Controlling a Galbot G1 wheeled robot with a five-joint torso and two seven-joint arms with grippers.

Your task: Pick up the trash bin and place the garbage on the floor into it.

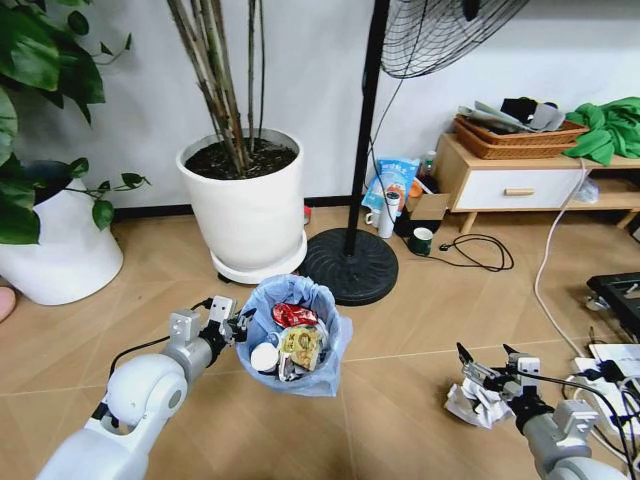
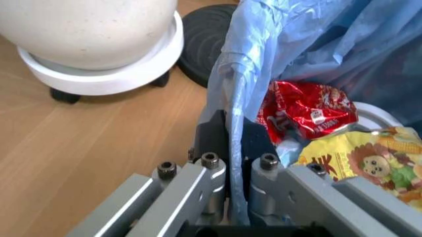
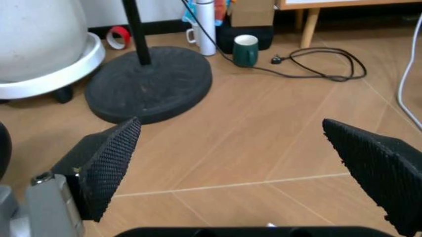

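The crumpled white paper wad [image 1: 478, 403] has ragged corners [image 1: 459, 403] sticking out of it, but it hangs together, so it will land in one piece over the crushed red can when the robot drops it.
The trash bin [image 1: 297, 338], dark and lined with a light blue bag, is held just above the floor [image 1: 400, 330]. My left gripper [image 1: 234, 326] is shut on its near-left rim. In the left wrist view the fingers [image 2: 214, 133] pinch the rim and bag fold [image 2: 232, 113]. A red packet [image 2: 305, 107], a yellow wrapper [image 2: 369, 160] and a white lid [image 1: 265, 357] lie inside. One piece of garbage, a crumpled white paper wad [image 1: 476, 406], lies on the floor at the right. My right gripper [image 1: 491, 363] hangs open just above it, its pads [image 3: 108, 160] spread wide over bare planks.
A large white plant pot [image 1: 246, 205] on a wheeled saucer and a black fan base [image 1: 350, 266] stand just behind the bin. Another white pot [image 1: 55, 245] is at the left. Cables and a power strip [image 1: 605, 375] lie at the right. A green mug [image 3: 245, 49] and a low cabinet [image 1: 520, 185] are farther back.
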